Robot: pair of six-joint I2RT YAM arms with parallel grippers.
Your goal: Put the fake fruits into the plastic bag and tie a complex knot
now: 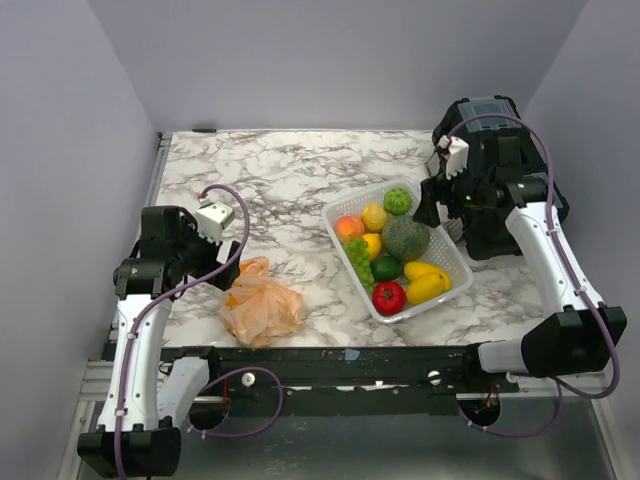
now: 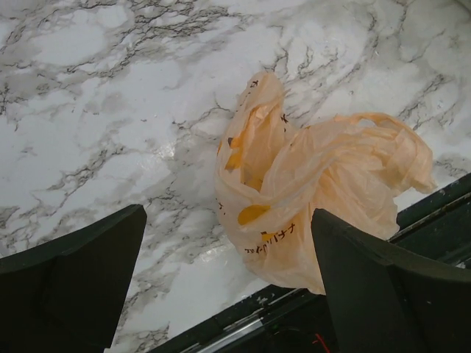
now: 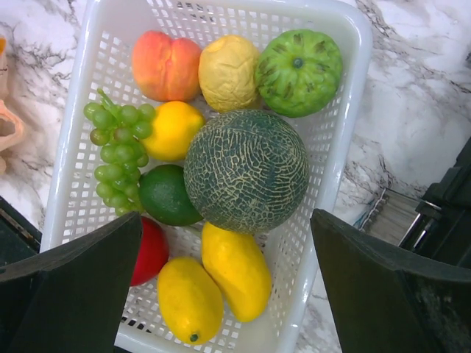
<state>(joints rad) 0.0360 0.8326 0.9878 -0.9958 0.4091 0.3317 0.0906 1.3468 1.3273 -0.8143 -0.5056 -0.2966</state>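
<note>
The raised folds stand loose and clear of the basket. My left gripper should next move its open fingers down toward the plastic bag's middle until they are on both sides of the folds.
The plastic bag lies crumpled on the marble near the table's front edge, pale orange with yellow print. No knot is in view. My left gripper hovers open well above the bag's left side, holding nothing. The fake fruits fill a white lattice basket: a netted melon, peach, green grapes, two yellow mangoes, a red fruit and others. Open and empty, my right gripper hangs over the basket.
A black rail runs along the table's front edge right beside the bag. Grey walls close in the left, back and right. The right arm's body stands at the basket's far right.
</note>
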